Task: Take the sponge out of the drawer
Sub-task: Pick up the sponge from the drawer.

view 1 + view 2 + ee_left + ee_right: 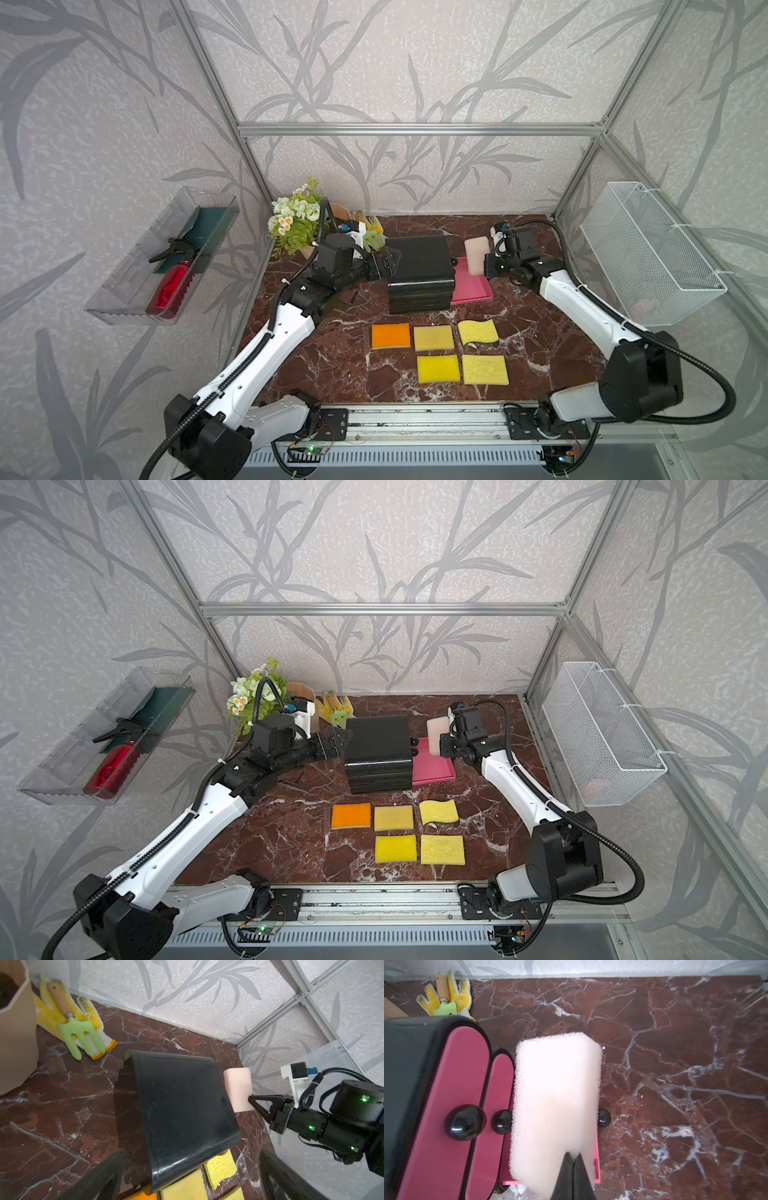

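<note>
The pale pink sponge (477,256) remains straight from its pinched edge (488,263), so I expect it to dent at my fingers but stay flat as my right gripper carries it.
A pale pink sponge (476,253) (436,734) (239,1086) (556,1105) hangs upright over the pulled-out pink drawer (471,289) (432,766) (597,1167) of a black cabinet (419,270) (376,750) (182,1101). My right gripper (487,264) (444,744) (250,1098) (573,1156) is shut on the sponge's edge, pinching the foam. The two upper drawers are closed, with black knobs. My left gripper (392,259) (343,737) (192,1151) stands open at the cabinet's opposite side, its fingers spread wide and holding nothing.
Several yellow and orange sponge cloths (440,353) lie in front of the cabinet. A flower pot (297,220), gloves and a green garden fork (79,1032) sit at the back left. A wire basket (648,253) hangs on the right wall, a clear tray (124,299) on the left.
</note>
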`<act>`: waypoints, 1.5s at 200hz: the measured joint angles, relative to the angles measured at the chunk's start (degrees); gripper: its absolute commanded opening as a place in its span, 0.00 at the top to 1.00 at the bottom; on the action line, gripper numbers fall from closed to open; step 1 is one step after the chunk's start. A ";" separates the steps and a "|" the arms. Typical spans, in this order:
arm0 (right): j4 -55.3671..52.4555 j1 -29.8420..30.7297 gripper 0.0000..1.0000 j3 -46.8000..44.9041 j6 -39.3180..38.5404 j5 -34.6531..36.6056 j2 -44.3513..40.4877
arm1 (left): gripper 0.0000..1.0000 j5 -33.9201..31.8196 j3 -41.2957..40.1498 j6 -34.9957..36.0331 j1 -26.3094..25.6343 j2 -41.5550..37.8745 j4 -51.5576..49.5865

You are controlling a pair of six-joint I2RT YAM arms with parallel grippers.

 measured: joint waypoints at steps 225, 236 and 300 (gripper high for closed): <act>-16.87 11.87 1.00 12.00 -21.90 -30.10 -2.27 | 0.13 14.82 17.84 19.56 -6.14 17.20 -17.35; -16.90 11.91 1.00 12.04 -21.92 -30.25 -2.21 | 0.16 14.82 17.90 19.76 -6.16 17.59 -17.40; -17.16 11.91 1.00 13.09 -22.34 -31.06 -1.62 | 0.65 15.28 18.12 20.37 -6.58 19.32 -17.86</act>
